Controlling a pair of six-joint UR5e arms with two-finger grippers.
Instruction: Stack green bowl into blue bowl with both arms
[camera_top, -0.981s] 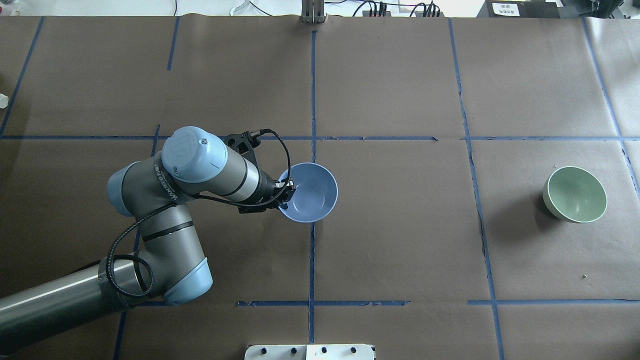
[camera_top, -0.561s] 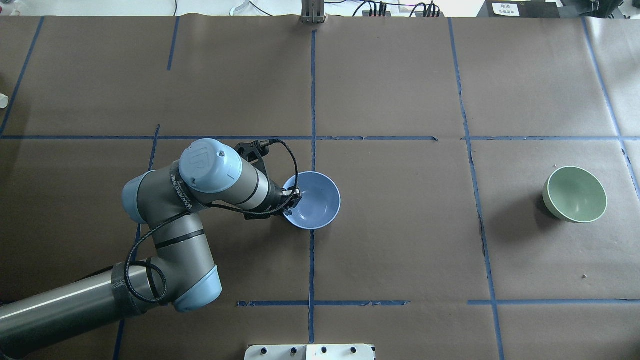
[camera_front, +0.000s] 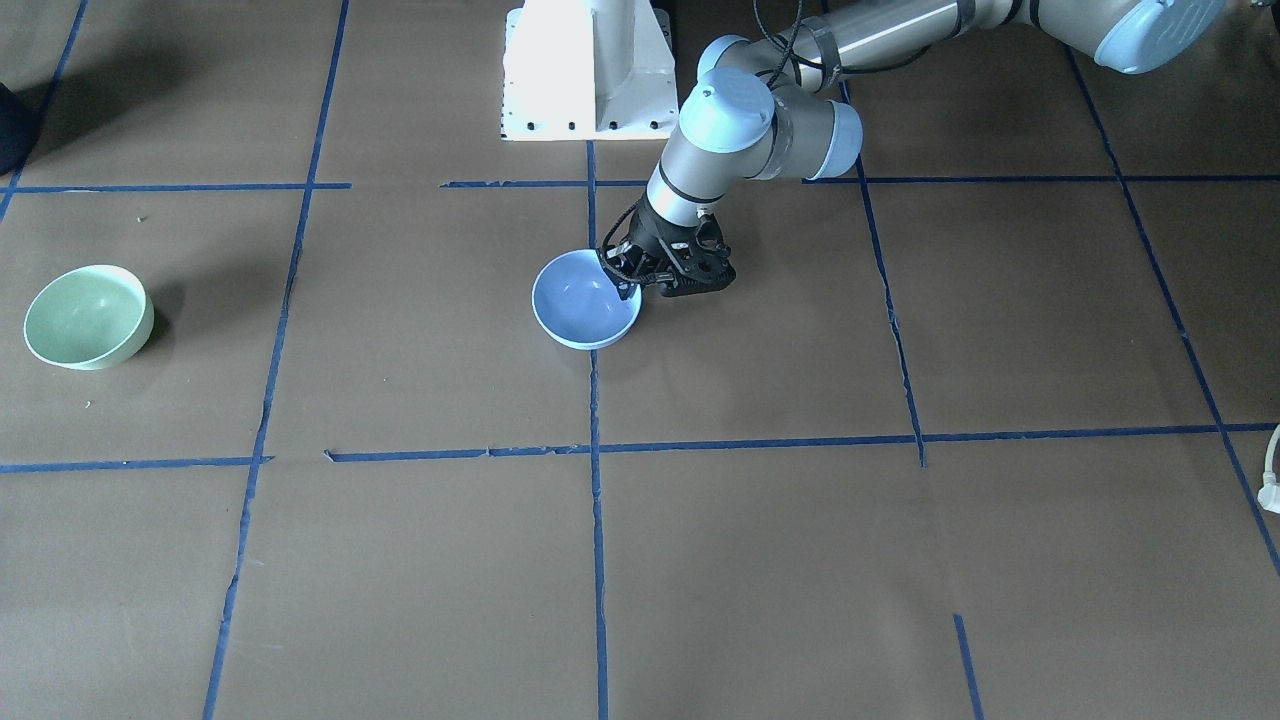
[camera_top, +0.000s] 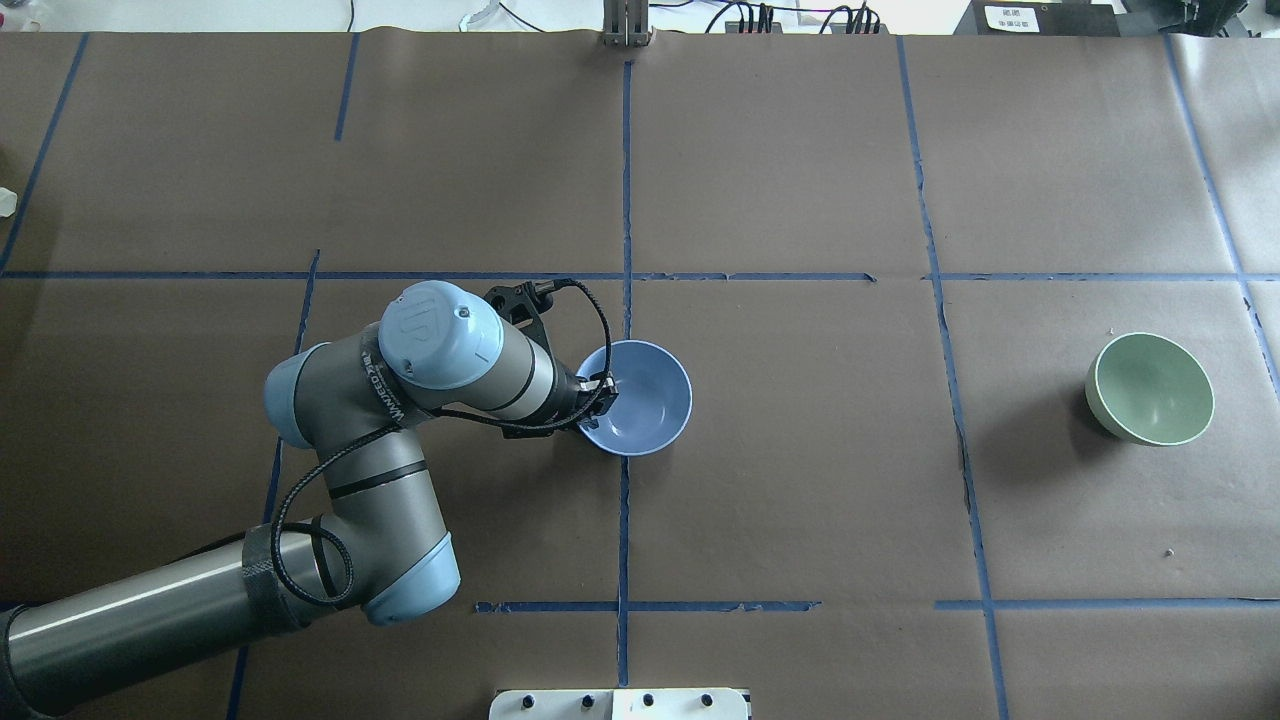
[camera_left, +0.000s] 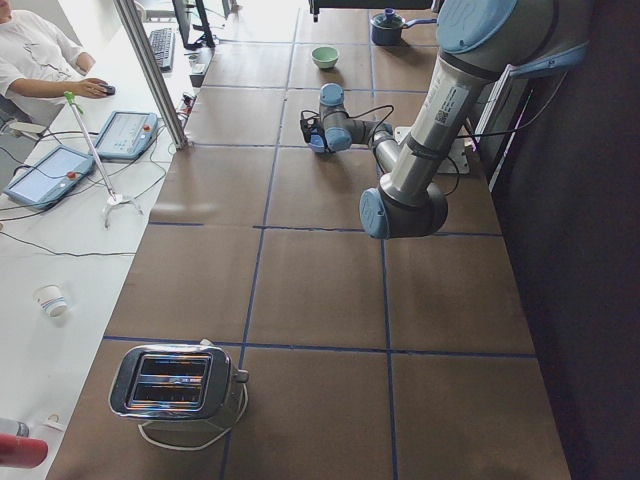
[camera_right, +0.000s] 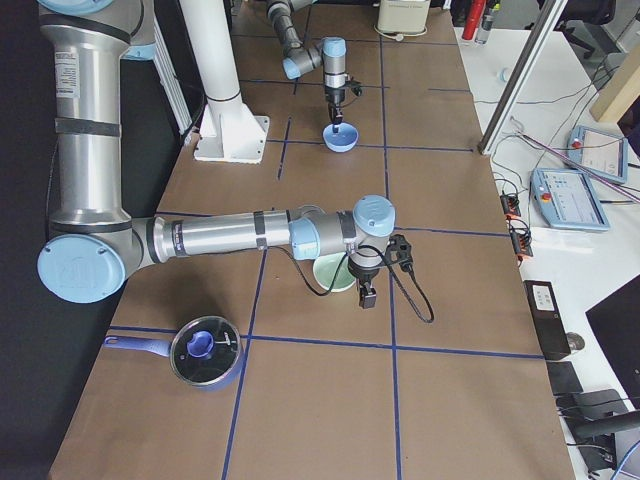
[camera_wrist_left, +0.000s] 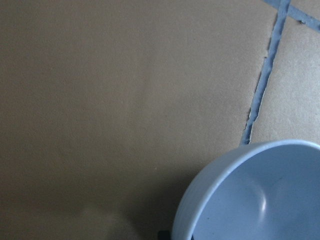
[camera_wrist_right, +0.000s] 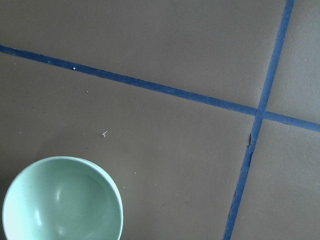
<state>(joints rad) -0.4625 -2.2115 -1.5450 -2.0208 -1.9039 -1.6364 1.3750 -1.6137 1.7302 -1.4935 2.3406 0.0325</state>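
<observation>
The green bowl (camera_front: 89, 317) should fit inside with its rim just above when I lower it in, because the blue bowl's opening (camera_front: 585, 298) is about as wide.
The blue bowl (camera_top: 640, 400) is at the table's middle, on the centre tape line, upright; it also shows in the front view (camera_front: 585, 300). My left gripper (camera_top: 598, 388) is shut on its near-left rim, one finger inside. The left wrist view shows the rim (camera_wrist_left: 220, 170) close above the paper; I cannot tell if the bowl touches the table. The green bowl (camera_top: 1150, 388) stands alone at the far right, upright and empty. My right gripper (camera_right: 367, 295) shows only in the exterior right view, hanging beside and above the green bowl (camera_right: 335, 272); I cannot tell if it is open.
The white pedestal base (camera_front: 585, 70) stands at the robot's edge. A lidded pot (camera_right: 205, 350) sits beyond the green bowl at the right end. A toaster (camera_left: 175, 385) stands at the left end. Blue tape lines divide the brown paper.
My left arm has carried the blue bowl a little to the right and lower toward the table. The green bowl has not moved.
</observation>
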